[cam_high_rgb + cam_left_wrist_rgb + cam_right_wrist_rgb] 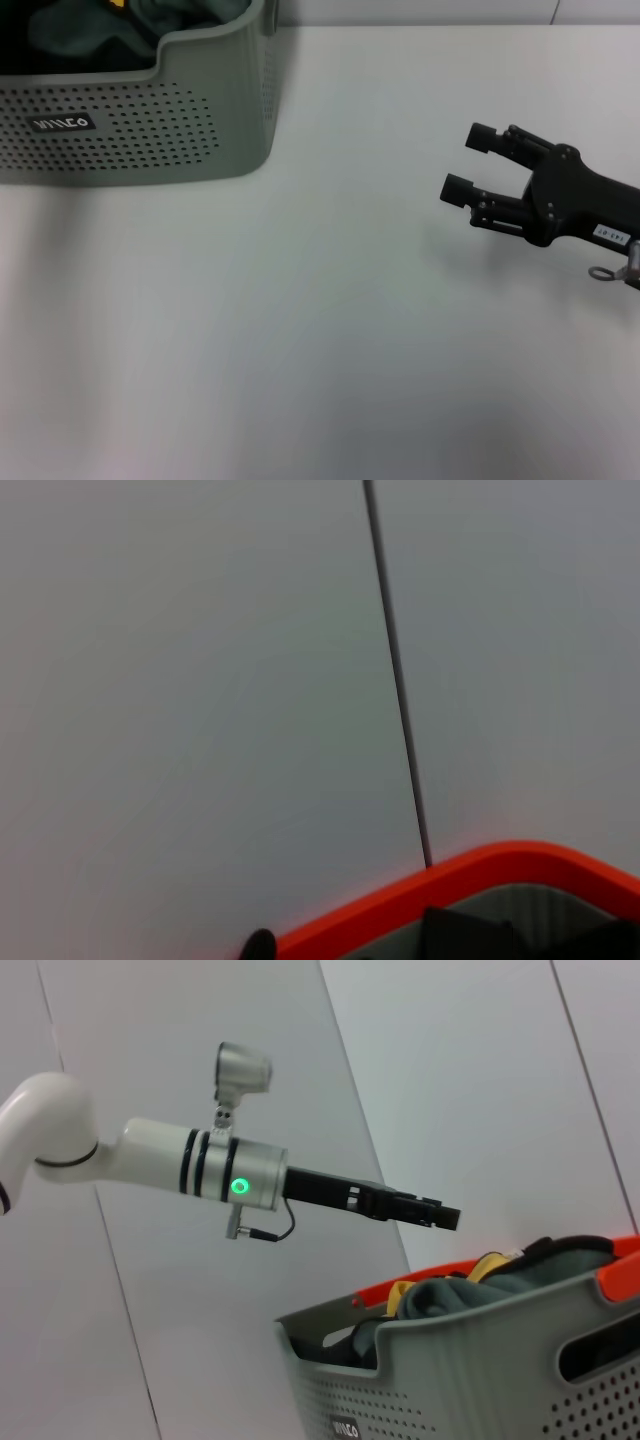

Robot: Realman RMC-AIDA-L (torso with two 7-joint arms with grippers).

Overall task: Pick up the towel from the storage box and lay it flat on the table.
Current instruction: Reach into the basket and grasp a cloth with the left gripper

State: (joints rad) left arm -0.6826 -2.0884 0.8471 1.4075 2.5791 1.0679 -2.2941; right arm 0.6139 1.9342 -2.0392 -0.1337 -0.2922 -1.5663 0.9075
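Observation:
The towel's yellow fold (488,1266) sticks up above the box's rim under my left gripper. I should continue to go down until the fingers get to the towel (442,1297) and close.
The storage box (150,130) stands at the far left of the table (300,330), its black label facing me. The towel (90,35) lies crumpled inside, grey-green side up with a bit of yellow showing. In the right wrist view the box (480,1380) holds the towel (470,1290), whose yellow face and black edging peek out. My left gripper (445,1216) hovers above the box, clear of the cloth and seen side-on; it is outside the head view. My right gripper (466,163) is open and empty over the table's right side, fingers pointing toward the box.
The box has an orange rim (625,1248) (450,875), which also appears in the left wrist view in front of a pale panelled wall. White tabletop stretches between the box and my right gripper.

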